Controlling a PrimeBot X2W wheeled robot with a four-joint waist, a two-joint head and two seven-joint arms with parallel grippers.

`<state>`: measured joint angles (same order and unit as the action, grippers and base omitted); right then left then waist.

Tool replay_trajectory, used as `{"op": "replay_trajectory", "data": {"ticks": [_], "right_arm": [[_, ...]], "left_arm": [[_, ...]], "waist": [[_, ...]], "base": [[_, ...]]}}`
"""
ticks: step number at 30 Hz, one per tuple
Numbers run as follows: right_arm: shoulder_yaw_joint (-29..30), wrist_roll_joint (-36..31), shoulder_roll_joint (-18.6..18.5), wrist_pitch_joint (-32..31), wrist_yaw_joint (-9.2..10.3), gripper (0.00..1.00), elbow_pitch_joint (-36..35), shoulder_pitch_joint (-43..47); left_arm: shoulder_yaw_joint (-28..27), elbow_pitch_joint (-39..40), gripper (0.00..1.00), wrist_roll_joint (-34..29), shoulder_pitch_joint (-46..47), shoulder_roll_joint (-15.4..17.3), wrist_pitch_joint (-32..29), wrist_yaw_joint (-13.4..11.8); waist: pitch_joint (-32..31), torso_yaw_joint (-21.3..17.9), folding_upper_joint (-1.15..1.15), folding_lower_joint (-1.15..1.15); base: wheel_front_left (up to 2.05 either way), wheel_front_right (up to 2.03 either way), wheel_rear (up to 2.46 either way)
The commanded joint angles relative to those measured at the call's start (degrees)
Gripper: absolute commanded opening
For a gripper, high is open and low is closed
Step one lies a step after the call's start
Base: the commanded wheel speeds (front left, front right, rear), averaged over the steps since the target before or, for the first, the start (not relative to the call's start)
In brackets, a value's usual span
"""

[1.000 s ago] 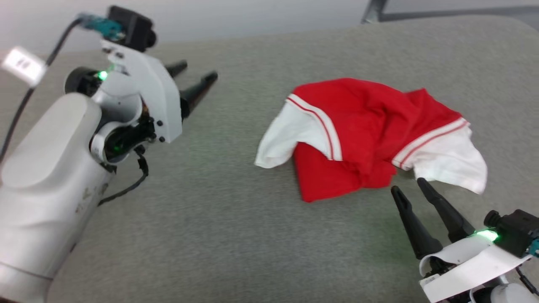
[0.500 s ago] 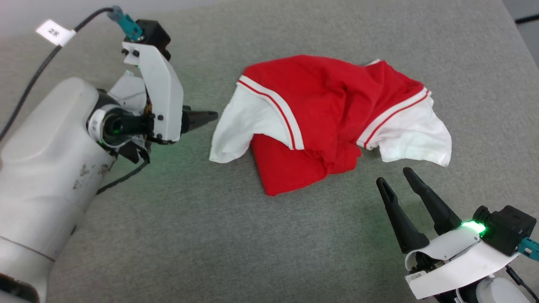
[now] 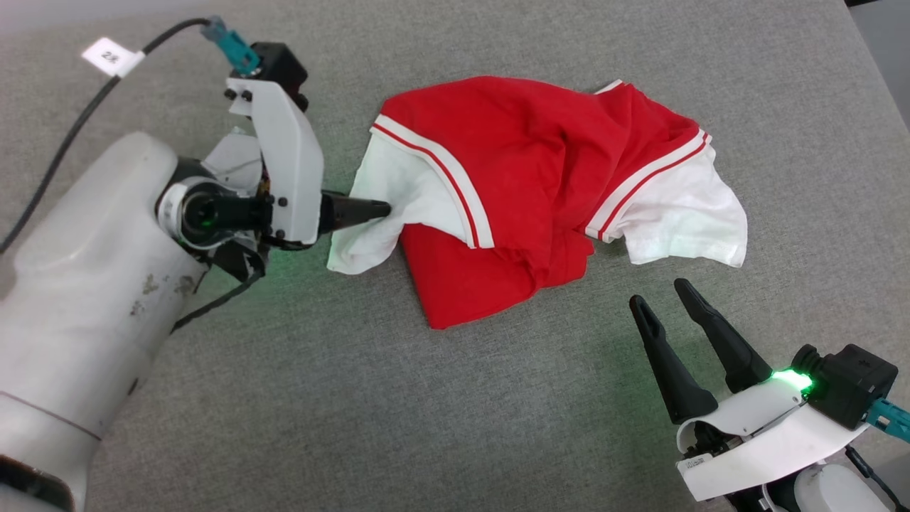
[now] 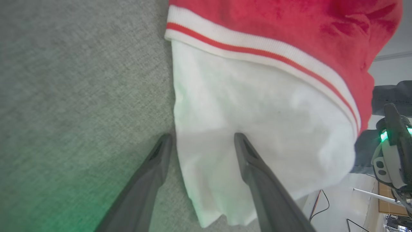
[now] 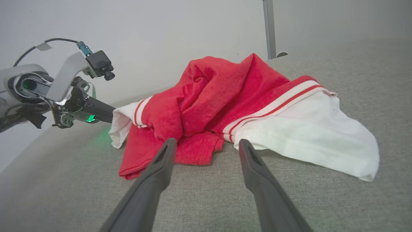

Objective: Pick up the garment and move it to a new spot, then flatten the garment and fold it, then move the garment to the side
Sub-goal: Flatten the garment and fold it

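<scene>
The garment's body (image 3: 490, 149) will fall wide open when I lift both white sleeves and spread them, because loose red folds (image 3: 563, 171) bunch up between the sleeves.
The garment (image 3: 526, 178) lies crumpled on the grey surface, bright red with two white sleeves and red-and-white striped trim. My left gripper (image 3: 384, 208) is open at the left white sleeve (image 4: 257, 112). In the left wrist view its jaws (image 4: 201, 138) straddle the sleeve's edge, one finger on the grey surface and the other over the white cloth. My right gripper (image 3: 659, 293) stands open on the near side, short of the right white sleeve (image 5: 309, 135), with nothing between its fingers (image 5: 206, 141). The small mark is hidden.
The grey felt-like surface (image 3: 355, 398) spreads wide around the garment, with its right edge (image 3: 871, 64) at the far right. A metal post (image 5: 268, 29) and a pale wall stand behind. A labelled cable (image 3: 106, 57) trails from my left wrist.
The camera has tilted down and shifted. My left gripper has swung round toward the garment and reached the left white sleeve's edge. The right gripper has kept its place near the right sleeve.
</scene>
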<state>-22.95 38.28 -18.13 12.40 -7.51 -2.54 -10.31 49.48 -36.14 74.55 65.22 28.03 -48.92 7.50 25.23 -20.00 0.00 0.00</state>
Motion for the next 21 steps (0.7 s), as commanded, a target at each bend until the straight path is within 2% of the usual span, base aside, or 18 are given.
{"op": "replay_trajectory", "data": {"ticks": [1, 3, 4, 7, 8, 13, 21], "right_arm": [[-0.16, 0.13, -0.10, 0.34, 0.04, 1.00, 0.20, -1.02], [-0.19, 0.29, -0.09, 0.40, 0.04, 1.00, 0.29, -1.18], [-0.23, 0.32, -0.08, 0.45, 0.04, 1.00, 0.32, -1.09], [-0.45, 0.40, -0.05, 0.49, 0.04, 1.00, 0.42, -1.56], [-0.50, 0.44, -0.24, 0.33, 0.04, 1.00, 0.46, -1.77], [0.68, 0.08, -2.55, -3.45, 0.04, 1.00, 1.59, -3.96], [0.03, 2.00, -11.71, -22.68, 0.04, 1.00, 6.39, -15.81]], "left_arm": [[1.94, -0.60, 1.00, -0.25, -1.95, -0.71, -1.21, -0.05], [2.17, -0.57, 1.00, 0.61, -2.17, -1.03, -1.40, -0.06], [2.14, -0.69, 0.88, 0.77, -2.08, -1.18, -1.28, -0.06], [3.25, -0.61, 0.15, -0.56, -1.34, -0.67, -0.16, -0.06], [3.56, -0.64, 0.00, -0.71, -1.24, -0.50, 0.04, -0.06], [4.11, -0.70, 0.00, -0.51, -0.45, -0.13, 1.72, -0.09], [5.70, 0.23, 0.00, -0.54, 1.83, -0.14, 3.95, -0.09]], "waist": [[0.19, -0.05, 0.00, 0.00], [0.32, -0.11, 0.00, 0.00], [0.37, -0.14, 0.00, 0.00], [0.53, -0.31, 0.00, 0.00], [0.56, -0.39, 0.00, 0.00], [0.71, -0.67, 0.00, 0.00], [1.34, 0.49, 0.00, 0.00]], "base": [[0.00, 0.00, 0.00], [0.00, 0.00, 0.00], [0.00, 0.00, 0.00], [0.00, 0.00, 0.00], [0.00, 0.00, 0.00], [0.00, 0.00, 0.00], [0.00, 0.00, 0.00]]}}
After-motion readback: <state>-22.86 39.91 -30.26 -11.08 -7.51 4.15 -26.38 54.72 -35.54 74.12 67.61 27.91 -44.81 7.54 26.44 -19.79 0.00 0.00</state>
